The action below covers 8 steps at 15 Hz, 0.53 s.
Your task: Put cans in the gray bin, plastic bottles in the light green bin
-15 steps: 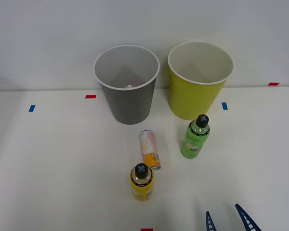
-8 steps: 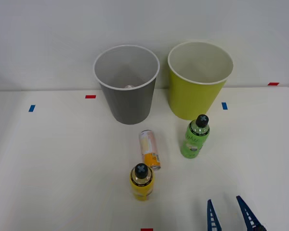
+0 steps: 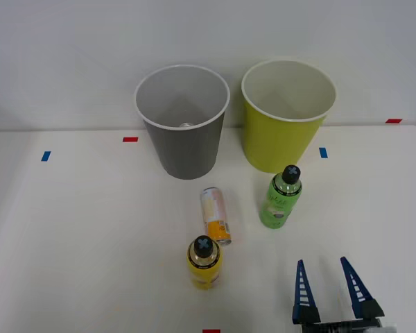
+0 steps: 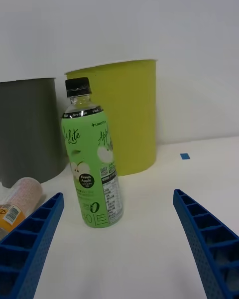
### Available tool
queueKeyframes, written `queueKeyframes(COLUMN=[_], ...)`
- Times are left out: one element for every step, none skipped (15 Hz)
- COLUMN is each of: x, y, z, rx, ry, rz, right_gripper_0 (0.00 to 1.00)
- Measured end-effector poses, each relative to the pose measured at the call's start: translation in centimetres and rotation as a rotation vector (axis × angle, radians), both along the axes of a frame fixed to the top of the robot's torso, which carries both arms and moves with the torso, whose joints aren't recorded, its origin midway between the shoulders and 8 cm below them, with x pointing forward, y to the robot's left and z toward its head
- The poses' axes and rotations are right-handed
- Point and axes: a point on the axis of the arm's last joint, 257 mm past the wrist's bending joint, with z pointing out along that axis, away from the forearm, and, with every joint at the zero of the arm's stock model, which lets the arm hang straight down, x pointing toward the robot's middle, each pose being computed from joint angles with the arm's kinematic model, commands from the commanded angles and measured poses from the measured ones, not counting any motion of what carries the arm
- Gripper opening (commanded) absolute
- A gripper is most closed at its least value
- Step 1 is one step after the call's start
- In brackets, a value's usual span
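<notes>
The light green bin narrows [image 3: 272, 159] toward its bottom. The tall green-labelled bottle [image 3: 281, 198] will come to rest leaning inside, with its cap up, when I drop it in.
A green-labelled plastic bottle [image 3: 281, 198] [image 4: 92, 159] with a black cap stands upright just in front of the light green bin [image 3: 286, 118] [image 4: 127, 114]. A yellow bottle [image 3: 204, 262] stands nearer the front of the table. Between them the cream-pink and orange can [image 3: 215, 216] [image 4: 17, 202] lies on its side, in front of the gray bin [image 3: 184, 125] [image 4: 27, 129]. My right gripper [image 3: 323, 267] [image 4: 117, 207] is open near the table's front edge, a short way in front of the green bottle, with nothing between its fingers.
Both bins stand side by side at the back of the white table [image 3: 76, 229], against a pale wall. Small red tape marks [image 3: 130, 139] and blue tape marks [image 3: 323, 152] dot the tabletop. A small silvery thing [image 3: 186, 125] lies at the bottom of the gray bin.
My right gripper has come forward into the front view from the bottom edge, toward the green bottle, staying open. Bottles, can and bins have not moved.
</notes>
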Motion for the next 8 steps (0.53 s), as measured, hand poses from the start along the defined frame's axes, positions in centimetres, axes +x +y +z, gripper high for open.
queueKeyframes(x=[0.7,1.3,1.8,2.2,2.6,3.4,4.3,5.3], y=[0.5,0.9,1.2,1.4,1.7,2.0,2.4,2.7], z=[0.2,0.7,1.2,1.5,1.7,1.8,2.1,2.3], rx=[0.016,0.021,0.018,0.014,0.011,0.008,0.005,0.004], ry=[0.012,0.002,-0.01,-0.02,-0.024,-0.022,-0.022,-0.023], rz=[0.017,0.034,0.046,0.058,0.069,0.083,0.097,0.108], right_gripper_0=[0.75,0.79,0.86,0.9,0.96,1.0,1.0,1.0])
